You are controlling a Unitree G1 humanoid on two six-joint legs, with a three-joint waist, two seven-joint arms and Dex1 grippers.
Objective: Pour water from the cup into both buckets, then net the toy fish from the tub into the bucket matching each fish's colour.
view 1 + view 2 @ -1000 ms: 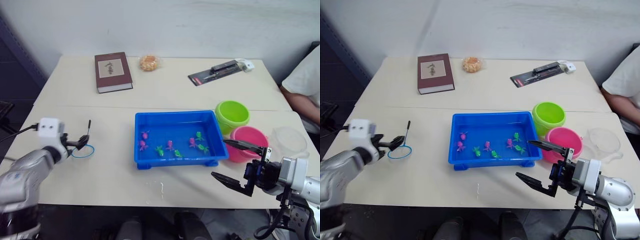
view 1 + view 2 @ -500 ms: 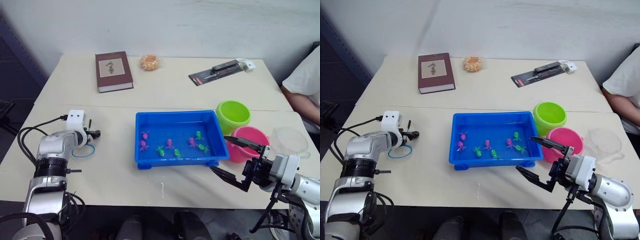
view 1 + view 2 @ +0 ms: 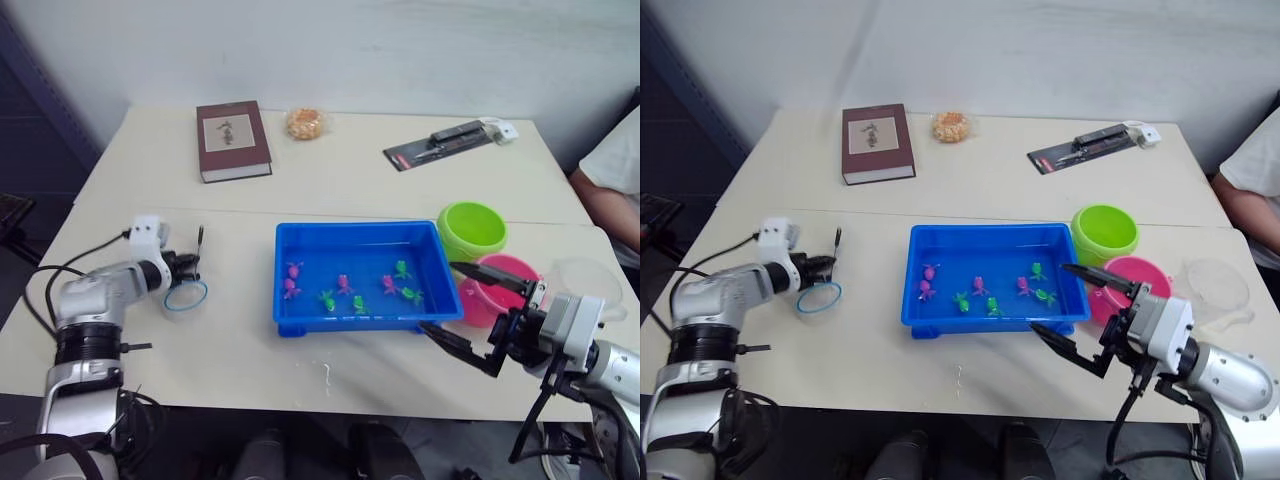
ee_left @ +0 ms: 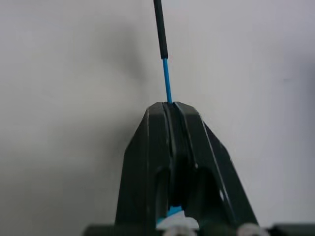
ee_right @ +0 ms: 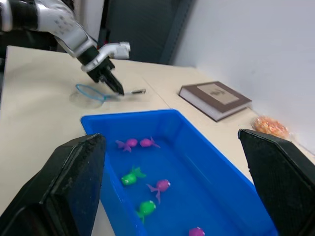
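I expect the toy fish (image 3: pixel 361 306) to drift across the tub when I scoop with the net, because they lie loose with open water (image 3: pixel 350 256) around them.
The blue tub (image 3: pixel 356 229) sits mid-table with several pink fish (image 3: pixel 291 270) and green fish (image 3: pixel 327 299) in water. To its right stand the green bucket (image 3: pixel 472 230) and the pink bucket (image 3: pixel 500 272), with the clear cup (image 3: pixel 590 285) further right. A small net is left of the tub, its blue hoop (image 3: pixel 185 296) lifted just off the table. My left gripper (image 3: pixel 190 266) is shut on the net's thin handle (image 4: pixel 166 73). My right gripper (image 3: pixel 437 296) hangs open at the tub's near right corner, beside the pink bucket.
A dark red book (image 3: pixel 233 140), a snack packet (image 3: pixel 305 123) and a black packaged tool (image 3: pixel 450 140) lie at the table's far side. A person's sleeve (image 3: pixel 615 160) shows at the right edge. The near table strip in front of the tub is bare.
My left gripper has closed on the net's handle. My right gripper has drifted slightly left toward the tub, staying open. The camera view shifted a little.
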